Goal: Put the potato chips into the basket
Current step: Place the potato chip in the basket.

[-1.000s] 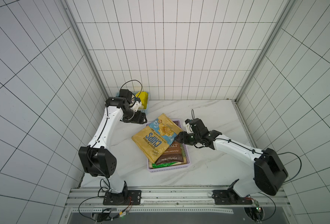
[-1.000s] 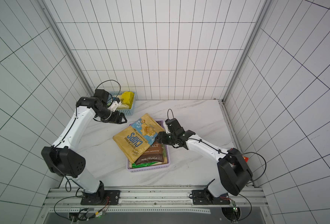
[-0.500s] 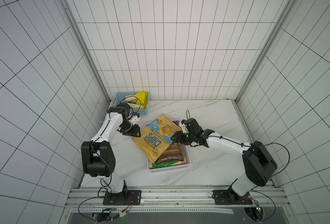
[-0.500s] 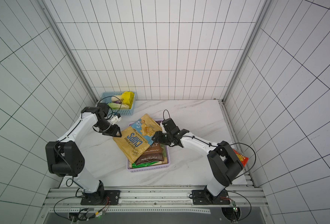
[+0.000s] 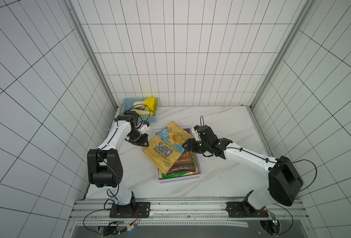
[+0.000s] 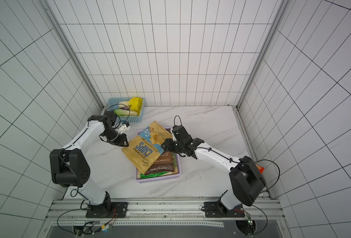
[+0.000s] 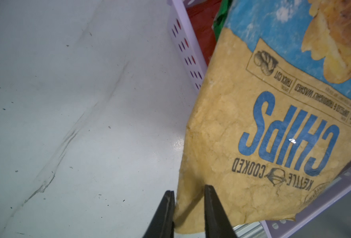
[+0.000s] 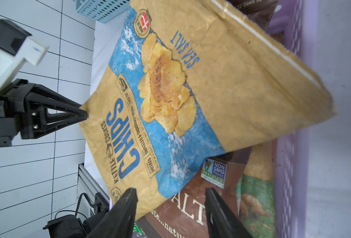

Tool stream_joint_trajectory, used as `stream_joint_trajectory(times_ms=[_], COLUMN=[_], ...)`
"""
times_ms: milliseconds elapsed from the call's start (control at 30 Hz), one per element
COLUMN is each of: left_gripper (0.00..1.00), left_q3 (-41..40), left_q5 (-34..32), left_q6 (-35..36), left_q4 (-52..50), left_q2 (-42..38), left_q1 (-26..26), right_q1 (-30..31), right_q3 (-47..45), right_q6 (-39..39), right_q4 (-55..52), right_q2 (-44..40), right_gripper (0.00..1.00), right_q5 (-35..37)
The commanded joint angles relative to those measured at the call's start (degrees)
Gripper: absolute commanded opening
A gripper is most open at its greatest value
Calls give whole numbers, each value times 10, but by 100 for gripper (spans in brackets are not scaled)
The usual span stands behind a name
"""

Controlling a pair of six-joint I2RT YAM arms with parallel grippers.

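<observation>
The chips bag lies crooked point(image 5: 153, 154) past the lilac basket's rim, so my left gripper should swing the bag's corner in before my right gripper pulls the blue edge point(image 5: 179, 150).
A tan "CHIPS" bag point(image 5: 166, 148) point(image 6: 147, 148) lies askew on top of the lilac basket point(image 5: 178, 178) point(image 6: 158, 180), its lower left part hanging over the basket's left rim. My left gripper point(image 5: 144, 144) point(image 7: 188, 193) is shut on the bag's left corner point(image 7: 273, 134); the right wrist view shows its tips meeting there. My right gripper point(image 5: 184, 145) point(image 8: 170, 195) stands open at the bag's right edge, and the bag's blue corner point(image 8: 191, 92) lies between its fingers. Under it in the basket lie a brown bag point(image 5: 184, 162) point(image 8: 191, 206) and a green one point(image 5: 176, 174).
A blue lattice basket point(image 5: 150, 119) point(image 6: 133, 119) with vegetables stands at the back left, just behind my left arm. White marble table spreads to the right of and in front of the lilac basket. Tiled walls close in on three sides.
My left arm came down from beside the blue basket to the bag's left corner and its jaws closed there. My right gripper shifted slightly left along the bag's edge.
</observation>
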Motion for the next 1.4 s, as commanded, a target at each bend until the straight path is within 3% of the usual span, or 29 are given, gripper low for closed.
stream_joint_trajectory(times_ms=[0, 200, 467, 667, 933, 1133, 1200, 1267, 1367], left_gripper=[15, 10, 12, 21, 29, 41, 51, 68, 77], left_q3=[-10, -27, -61, -101, -117, -107, -100, -93, -82], left_q5=[40, 76, 157, 164, 176, 155, 147, 142, 135], left_q6=[3, 21, 78, 95, 78, 84, 91, 98, 113], left_q4=[3, -15, -58, -56, -34, -43, -51, -61, -77], left_q2=[-4, -13, -25, -43, -49, -64, -78, -88, -100], left_q1=[1, 1, -13, -76, -144, -148, -143, -138, -129], right_q1=[6, 6, -4, -19, -50, -53, -52, -51, -45], right_q3=[15, 21, 54, 104, 148, 148, 137, 128, 117], right_q6=[14, 16, -11, -61, -114, -127, -126, -124, -122], right_q4=[9, 14, 4, -59, -111, -129, -126, -122, -121], right_q2=[12, 46, 76, 104, 136, 126, 114, 105, 94], right_gripper=[56, 55, 52, 42, 42, 39, 38, 40, 46], right_q5=[-7, 2, -5, 21, 14, -14, -17, -20, -20])
